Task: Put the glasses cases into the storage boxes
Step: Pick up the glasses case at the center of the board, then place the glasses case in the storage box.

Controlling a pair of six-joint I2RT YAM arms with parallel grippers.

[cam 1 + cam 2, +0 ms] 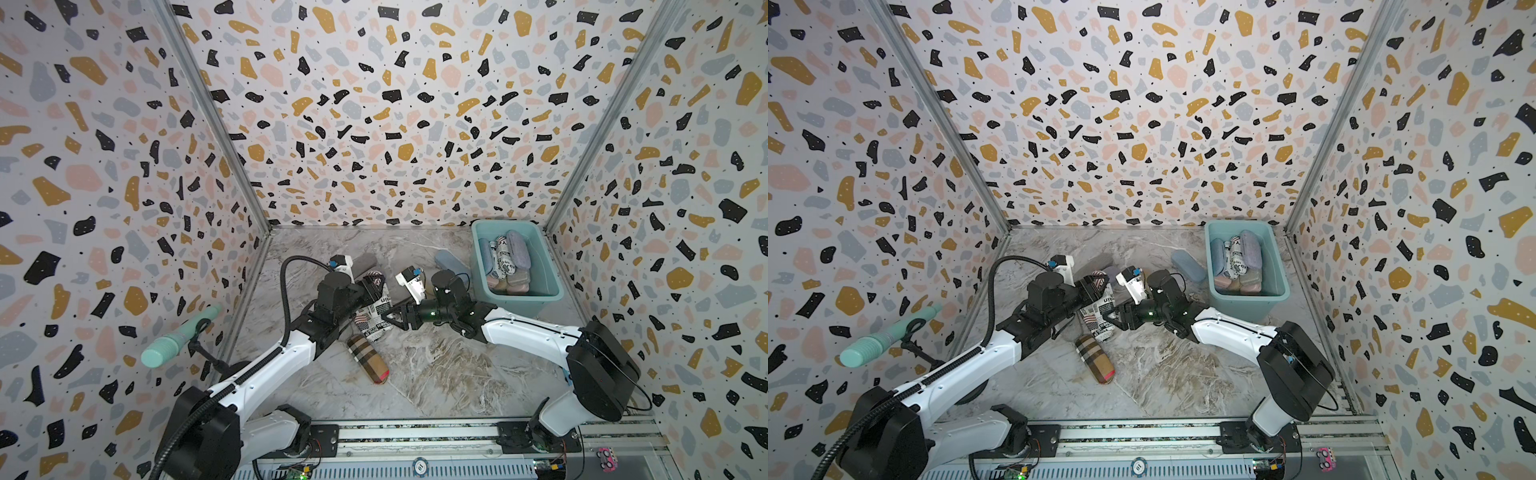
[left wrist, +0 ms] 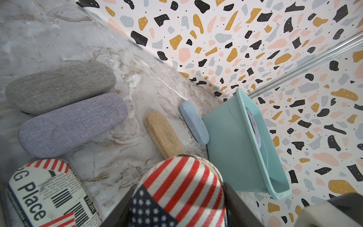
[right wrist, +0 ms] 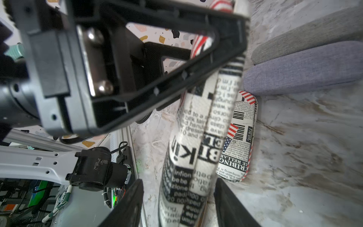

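My right gripper should take the newspaper-print case by its loose end (image 3: 185, 200) and carry it to the teal storage box (image 1: 516, 262), because my left gripper is holding the case far from that box.
My left gripper (image 1: 371, 287) (image 2: 180, 186) is shut on a newspaper-print glasses case (image 1: 383, 301) (image 2: 182, 188) by its flag-printed end and holds it tilted above the table. My right gripper (image 1: 391, 318) (image 3: 178, 181) is open. Its jaws straddle the other end of that case (image 3: 196, 137), with a gap on at least one side. A second newspaper-print case (image 1: 368, 328) (image 3: 238, 137) lies under it. A brown plaid case (image 1: 368, 359) lies nearer the front. The teal storage box (image 1: 540, 309) (image 2: 225, 137) at the back right holds several cases.
On the table lie grey (image 2: 59, 86), lilac (image 2: 72, 123), tan (image 2: 163, 133) and blue (image 1: 451, 262) (image 2: 194, 123) cases, the blue one against the box. A mint-green ribbed cylinder (image 1: 178, 336) juts from the left wall. The arms' rail (image 1: 415, 436) runs along the front.
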